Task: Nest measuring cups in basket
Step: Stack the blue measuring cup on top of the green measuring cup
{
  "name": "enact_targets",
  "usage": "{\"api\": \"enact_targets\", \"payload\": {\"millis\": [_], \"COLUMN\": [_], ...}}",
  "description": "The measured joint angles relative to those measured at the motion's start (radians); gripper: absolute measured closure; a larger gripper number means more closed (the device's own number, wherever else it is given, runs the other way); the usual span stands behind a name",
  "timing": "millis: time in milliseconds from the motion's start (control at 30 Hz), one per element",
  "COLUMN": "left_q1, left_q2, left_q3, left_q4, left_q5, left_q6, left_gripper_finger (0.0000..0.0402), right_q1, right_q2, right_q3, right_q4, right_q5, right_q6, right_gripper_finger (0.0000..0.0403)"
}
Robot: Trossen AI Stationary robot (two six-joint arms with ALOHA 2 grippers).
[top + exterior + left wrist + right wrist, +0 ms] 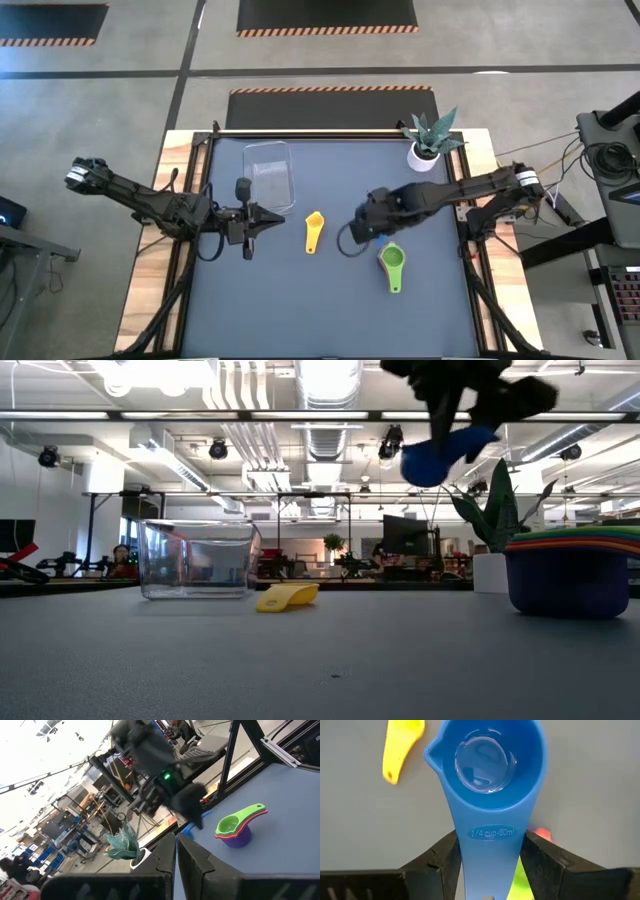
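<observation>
The blue cup's bowl (425,465) is facing up like the green cup's open bowl (392,257). My right gripper should keep carrying it there until it nests, then let go.
My right gripper (490,845) hangs high over the table's middle, shut on a blue measuring cup (490,775), which the low view shows well above the table (438,460). A yellow cup (313,231) lies alone on the table to its left. A stack of nested cups, green on top (392,265), stands just nearer than the gripper. The clear basket (268,172) rests on its base at the far left-centre. My left gripper (248,235) waits shut, held level, near the basket's near end. My right gripper pinches the blue cup's flat handle (487,851) by its two long edges, one finger on each. The fingers (442,857) point steeply down and stand across the handle. The cup is held roughly level at their tips, opening up, lifted clear of the table.
A white plant pot (425,155) with a spiky green plant stands at the far right corner. The dark table top (300,310) lies bare along its near edge. The table's frame rails (190,200) run along both sides.
</observation>
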Motion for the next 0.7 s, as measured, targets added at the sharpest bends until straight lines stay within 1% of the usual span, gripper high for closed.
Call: {"api": "enact_targets", "payload": {"millis": [133, 333, 400, 567, 700], "left_q1": [0.0, 0.0, 0.0, 0.0, 0.0], "left_q2": [0.0, 0.0, 0.0, 0.0, 0.0], "left_q3": [0.0, 0.0, 0.0, 0.0, 0.0], "left_q4": [0.0, 0.001, 0.001, 0.001, 0.001], "left_q5": [0.0, 0.0, 0.0, 0.0, 0.0], "left_q6": [-0.001, -0.001, -0.001, -0.002, -0.002], "left_gripper_finger": [0.0402, 0.0402, 0.0402, 0.0402, 0.0402], "right_q1": [0.075, 0.172, 0.198, 0.237, 0.266], "right_q2": [0.019, 0.059, 0.07, 0.07, 0.074], "right_q3": [0.0, -0.001, -0.001, -0.001, -0.01], "right_q4": [-0.031, -0.09, -0.094, -0.101, -0.125], "right_q5": [-0.039, -0.138, -0.156, -0.154, -0.141], "right_q6": [0.115, 0.255, 0.295, 0.373, 0.393], "right_gripper_finger": [0.0232, 0.0232, 0.0232, 0.0232, 0.0231]}}
